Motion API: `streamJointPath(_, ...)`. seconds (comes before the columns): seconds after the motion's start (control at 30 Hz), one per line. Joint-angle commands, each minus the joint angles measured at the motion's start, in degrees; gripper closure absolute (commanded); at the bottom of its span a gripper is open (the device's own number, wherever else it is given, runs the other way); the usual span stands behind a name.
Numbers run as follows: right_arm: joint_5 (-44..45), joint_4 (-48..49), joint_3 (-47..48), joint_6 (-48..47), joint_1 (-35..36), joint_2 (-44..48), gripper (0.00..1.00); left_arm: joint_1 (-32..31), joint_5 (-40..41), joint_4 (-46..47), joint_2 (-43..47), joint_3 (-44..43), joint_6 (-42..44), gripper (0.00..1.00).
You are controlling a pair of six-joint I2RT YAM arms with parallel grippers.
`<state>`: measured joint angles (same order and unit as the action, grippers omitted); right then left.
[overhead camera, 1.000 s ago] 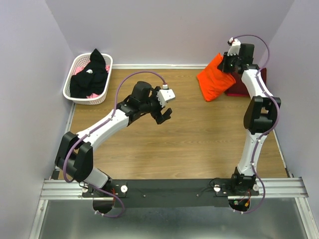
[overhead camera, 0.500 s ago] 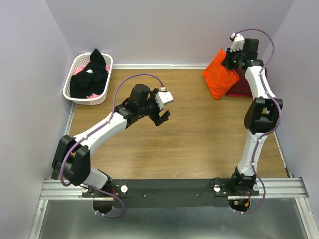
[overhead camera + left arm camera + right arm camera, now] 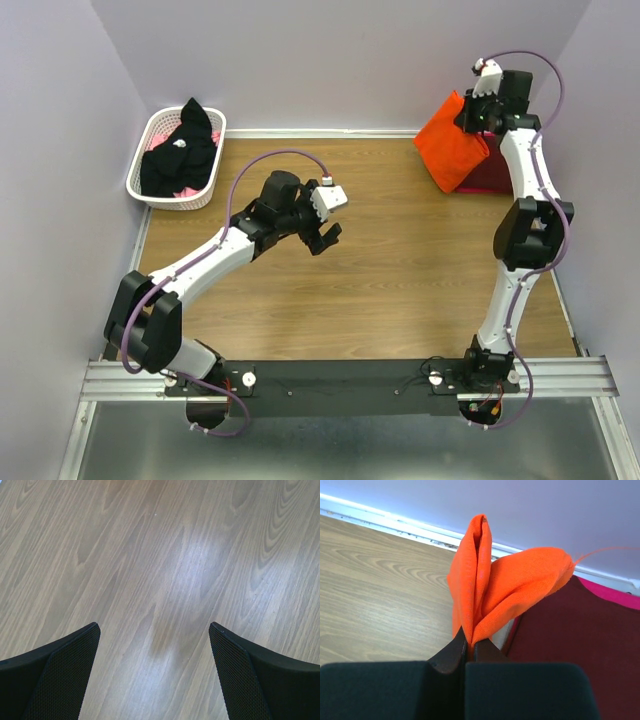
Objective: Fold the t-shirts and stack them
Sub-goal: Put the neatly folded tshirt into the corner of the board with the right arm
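The folded orange t-shirt (image 3: 449,146) is hanging partly over the flat maroon t-shirt (image 3: 490,172), so the robot's right gripper should go on moving it across until it covers the maroon one, then let go.
My right gripper (image 3: 474,112) is shut on the folded bright orange t-shirt (image 3: 450,143) and holds it in the air at the far right, partly over the dark maroon t-shirt (image 3: 490,172). In the right wrist view the orange shirt (image 3: 515,587) is pinched between the jaws at my right gripper (image 3: 469,642), and the maroon shirt (image 3: 570,650) lies flat below on the right. My left gripper (image 3: 325,235) hangs open and empty over bare table at the middle. It also shows in the left wrist view (image 3: 154,630). The black t-shirt (image 3: 180,150) lies bunched in the basket.
A white slotted basket (image 3: 147,140) stands at the far left corner, with something pink under the black shirt. Purple walls close in the back and both sides. The wooden tabletop (image 3: 380,280) stretches between the arms.
My right gripper has carried the orange t-shirt to the right and further back, over the maroon shirt. My left arm has drawn back slightly to the left.
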<state>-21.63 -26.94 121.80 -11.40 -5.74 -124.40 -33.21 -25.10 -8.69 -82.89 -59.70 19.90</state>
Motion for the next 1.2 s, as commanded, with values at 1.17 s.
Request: streamJointPath(1.17, 0.09, -1.19, 12.14, -8.2, -11.4, -11.39, 0.99, 0.25, -1.0, -2.03, -2.53, -2.43, -0.13, 0.02)
